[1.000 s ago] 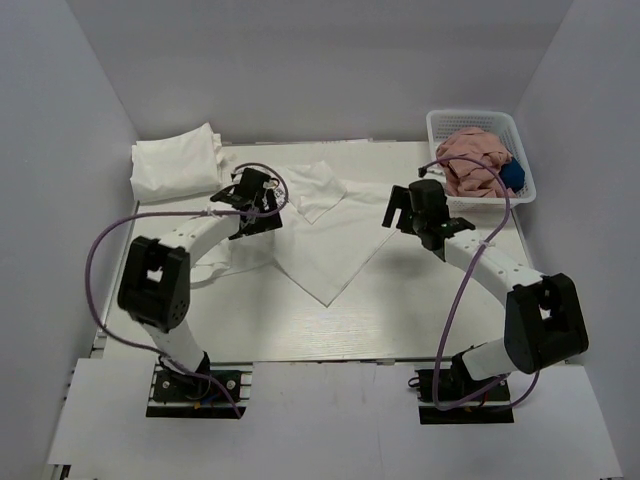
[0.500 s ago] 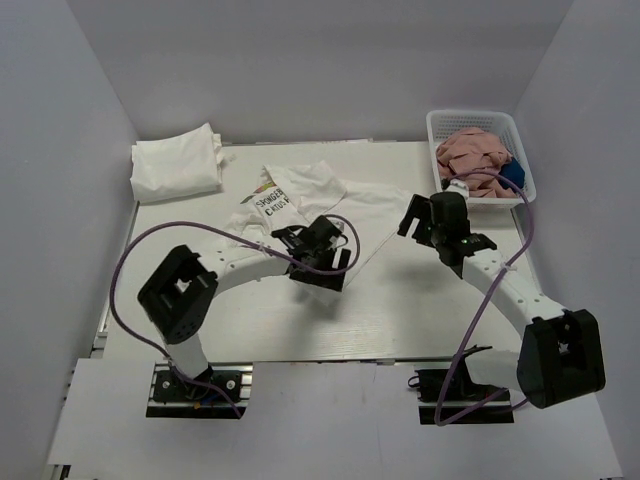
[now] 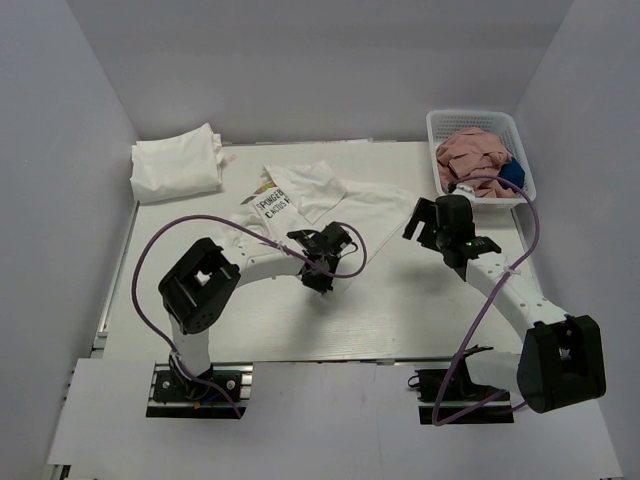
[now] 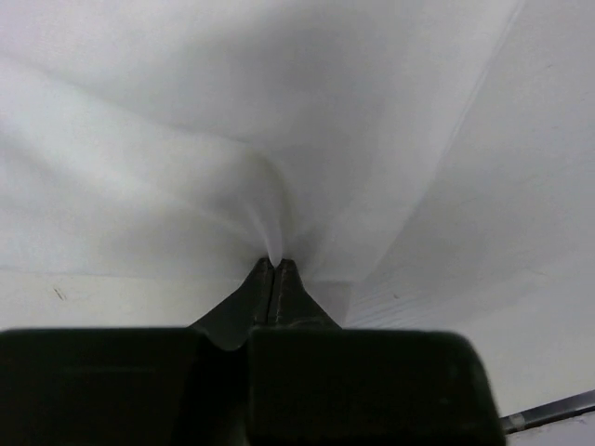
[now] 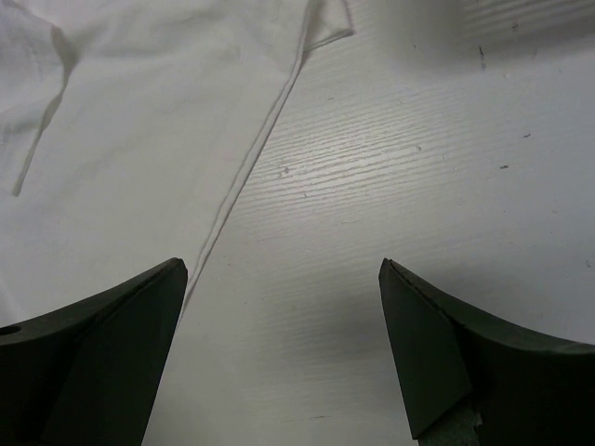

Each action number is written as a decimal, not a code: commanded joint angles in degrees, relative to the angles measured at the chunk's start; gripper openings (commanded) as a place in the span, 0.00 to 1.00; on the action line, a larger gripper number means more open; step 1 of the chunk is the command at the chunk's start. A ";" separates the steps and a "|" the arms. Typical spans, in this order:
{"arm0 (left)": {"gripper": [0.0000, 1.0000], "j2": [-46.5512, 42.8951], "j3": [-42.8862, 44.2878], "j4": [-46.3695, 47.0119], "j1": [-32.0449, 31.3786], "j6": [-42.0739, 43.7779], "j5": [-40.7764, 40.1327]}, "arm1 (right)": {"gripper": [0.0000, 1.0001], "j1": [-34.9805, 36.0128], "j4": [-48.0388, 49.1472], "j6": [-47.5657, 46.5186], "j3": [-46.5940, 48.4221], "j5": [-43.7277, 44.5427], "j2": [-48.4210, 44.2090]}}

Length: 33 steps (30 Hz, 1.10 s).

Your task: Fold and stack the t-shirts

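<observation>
The rumpled t-shirt's hem is pinched only at the near end by my left gripper, so my right gripper should take the hem's far end [image 3: 406,196] before both grippers spread the hem.
A white t-shirt [image 3: 340,205] lies spread on the table, a small print with dark lettering [image 3: 268,205] showing at its left. My left gripper [image 3: 324,270] sits at the shirt's near edge. In the left wrist view this gripper [image 4: 276,265] is shut, pinching a peak of white cloth [image 4: 270,223]. A folded white bundle of t-shirts [image 3: 178,165] rests at the back left corner. My right gripper [image 3: 425,222] hovers open just right of the shirt. In its own view the right gripper [image 5: 284,269] holds nothing, and the shirt's hem [image 5: 251,158] runs past the left finger [image 5: 112,325].
A white plastic basket [image 3: 440,170] at the back right holds crumpled pink cloth [image 3: 472,150] and something blue [image 3: 512,175]. Purple cables loop from both arms. Bare pale wood-grain table [image 3: 420,300] lies to the near right of the shirt.
My left arm swung from the back left to the shirt's near edge and shut on the cloth. The shirt stayed put and its print now shows. My right gripper drifted slightly right, still open.
</observation>
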 commanded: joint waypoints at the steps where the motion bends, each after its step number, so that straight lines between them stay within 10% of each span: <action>1: 0.00 -0.32 -4.58 1.42 -0.30 0.22 2.36 | 0.90 -0.72 0.57 -0.14 -0.37 0.88 -0.13; 15: 0.00 -32.99 -7.22 -9.99 0.84 -13.14 -26.11 | 0.90 -0.80 5.67 -5.59 -1.87 -5.18 -0.30; 33: 0.00 -40.40 -6.96 -19.58 0.84 -24.48 -39.13 | 0.71 0.34 1.88 -4.28 -7.14 -19.07 8.83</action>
